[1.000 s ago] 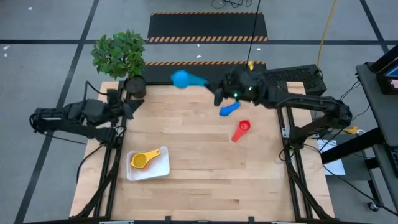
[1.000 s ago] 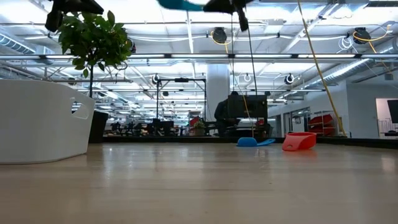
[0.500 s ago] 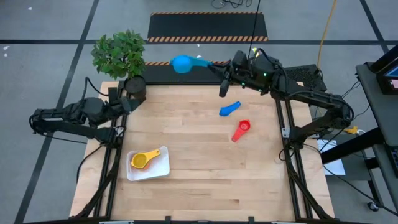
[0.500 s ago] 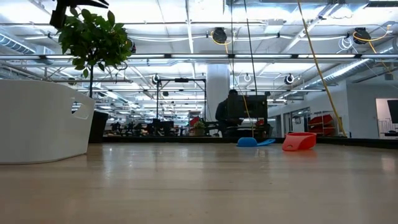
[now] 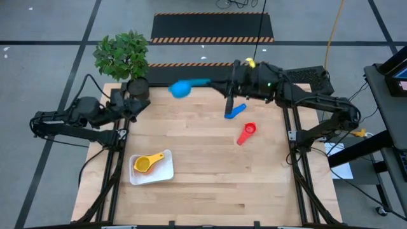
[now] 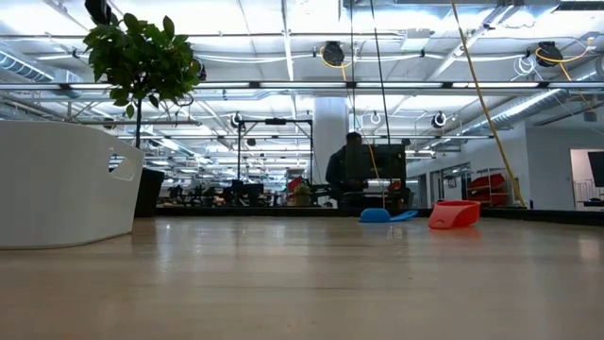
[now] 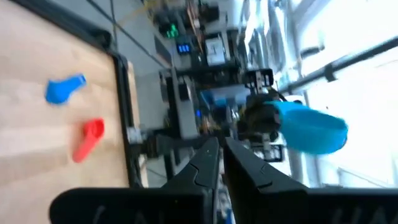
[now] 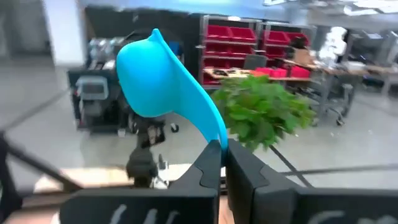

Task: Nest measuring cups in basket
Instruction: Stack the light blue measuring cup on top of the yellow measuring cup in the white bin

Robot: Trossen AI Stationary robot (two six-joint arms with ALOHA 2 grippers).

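My right gripper is holding the light blue cup, and the white basket (image 5: 161, 174) is closer to my left gripper, so my left gripper should open and grab the cup's bowl (image 5: 180, 89).
My right gripper (image 5: 219, 83) is high over the table's far edge and shut on the light blue measuring cup (image 5: 180, 89), which also shows in the left wrist view (image 7: 311, 127). My left gripper (image 5: 130, 105) hovers at the far left beside the plant pot (image 5: 137, 88), its fingers (image 7: 221, 162) together with nothing between them. The dark blue cup (image 5: 234, 112) and the red cup (image 5: 246, 133) lie on the table at the far right. In the white basket (image 5: 166, 172) at the near left, a yellow cup (image 5: 146, 163) holds an orange one. My right gripper pinches the free end of the light blue cup's handle (image 8: 217, 134) between its two fingers. The fingers are level and come from the table's right, in line with the handle. The cup is lifted clear, with its bowl (image 8: 152, 74) sticking out beyond the fingertips toward the plant.
A leafy plant (image 5: 122, 54) in a dark pot stands at the far left corner, close to my left gripper. Bare wood lies in the table's middle and near half (image 5: 216, 184). In the low view the basket wall (image 6: 66, 184) fills the left side.
My right gripper has risen with the light blue cup, leaving the top of the low view, and has rolled about its own axis, which turned the cup. The cup's bowl has swung over the far edge and now lies slightly nearer the plant pot. My left gripper has rolled in place.
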